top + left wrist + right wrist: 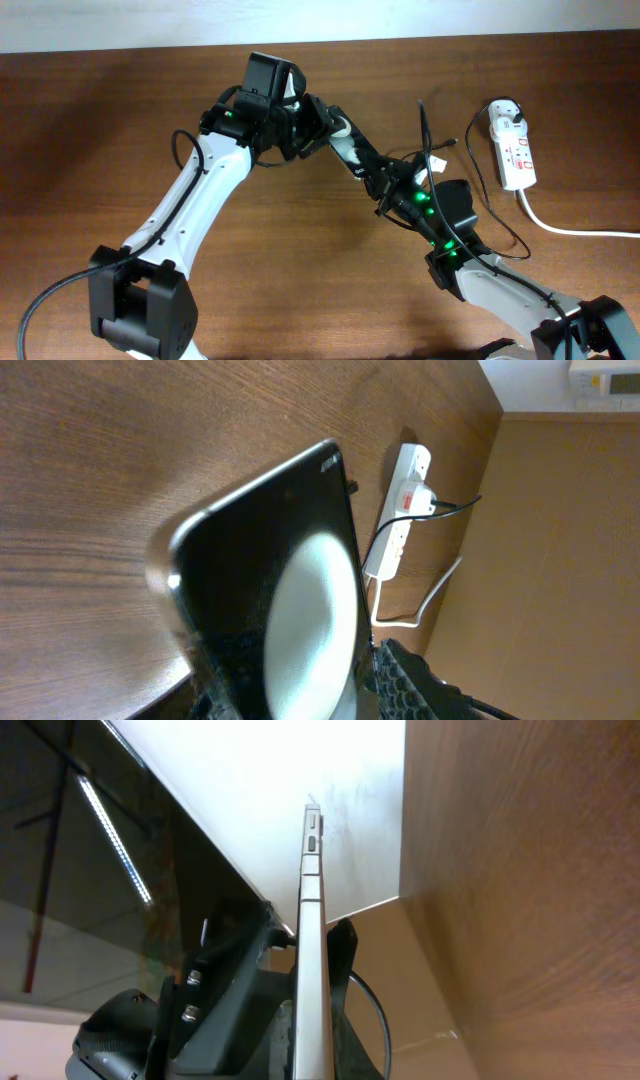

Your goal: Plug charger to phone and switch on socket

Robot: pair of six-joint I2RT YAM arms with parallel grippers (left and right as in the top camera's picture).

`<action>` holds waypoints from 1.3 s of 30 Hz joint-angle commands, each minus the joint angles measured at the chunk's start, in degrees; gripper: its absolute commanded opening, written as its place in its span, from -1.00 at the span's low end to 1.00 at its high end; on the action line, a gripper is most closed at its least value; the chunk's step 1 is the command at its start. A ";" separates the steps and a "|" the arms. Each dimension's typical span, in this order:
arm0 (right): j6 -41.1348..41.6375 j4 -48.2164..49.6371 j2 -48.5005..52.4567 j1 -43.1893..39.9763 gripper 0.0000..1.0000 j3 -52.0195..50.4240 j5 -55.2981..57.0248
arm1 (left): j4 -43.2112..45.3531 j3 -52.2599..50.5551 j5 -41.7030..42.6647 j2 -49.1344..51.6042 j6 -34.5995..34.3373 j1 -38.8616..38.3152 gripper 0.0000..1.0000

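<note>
Next, I move my right gripper back because it blocks the phone's lower end (360,166), where the charger's cable must go, and then take the cable (444,145) near its tip.
The phone (345,148) is black with white blobs and is held up off the table between my two arms. My left gripper (318,125) is closing on its upper left end. My right gripper (372,172) is shut on its lower right end. The left wrist view shows the phone's face (260,560) close up. The right wrist view shows its silver edge (311,920) between the jaws (312,1020). The charger's thin black cable (424,125) runs beside the right arm; I cannot make out its tip. The white socket (517,155) lies at the far right and also shows in the left wrist view (398,525).
A thick white cord (560,228) leaves the socket toward the right edge. A white adapter (506,112) sits in the socket's top end. The thin cable loops on the table around the right arm (490,235). The table's far edge runs along the top.
</note>
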 commanded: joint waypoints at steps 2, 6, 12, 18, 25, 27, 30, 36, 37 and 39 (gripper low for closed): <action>3.10 2.10 -0.55 2.40 -0.92 1.11 1.64 | 0.63 -0.74 0.02 0.31 0.24 -1.11 -0.46; 3.74 2.64 -0.55 2.38 -0.92 1.11 1.55 | 1.79 -0.74 0.22 0.31 -7.15 -1.11 -0.83; 3.69 5.27 -0.55 2.38 -0.74 1.09 1.25 | 2.08 -0.74 1.57 0.28 -11.58 -1.05 -1.00; 3.67 5.07 -0.57 2.38 -0.11 1.09 -0.17 | 2.73 -0.74 2.08 0.28 -16.94 2.19 -1.00; -31.80 -6.47 -0.57 2.32 0.97 1.09 -5.62 | 0.00 -0.74 -4.63 0.28 3.56 11.10 -1.00; -34.40 -12.04 -0.57 2.34 0.97 1.09 -6.25 | -3.04 -0.74 -4.35 0.28 7.48 12.22 -1.00; -40.06 -12.90 -0.57 2.34 0.97 1.09 -8.17 | -5.20 -0.74 3.13 0.28 19.12 12.48 -1.00; -55.21 -27.87 -0.81 2.21 0.88 1.14 0.50 | -9.11 -0.74 3.13 0.28 21.55 12.48 -1.00; -55.08 -28.74 -1.88 2.23 0.97 1.70 -0.46 | -10.40 -0.74 3.13 0.28 21.55 12.48 -1.00; -59.89 -42.73 -6.82 2.23 0.99 7.56 5.25 | -10.75 -0.74 3.98 0.28 21.55 12.48 -1.00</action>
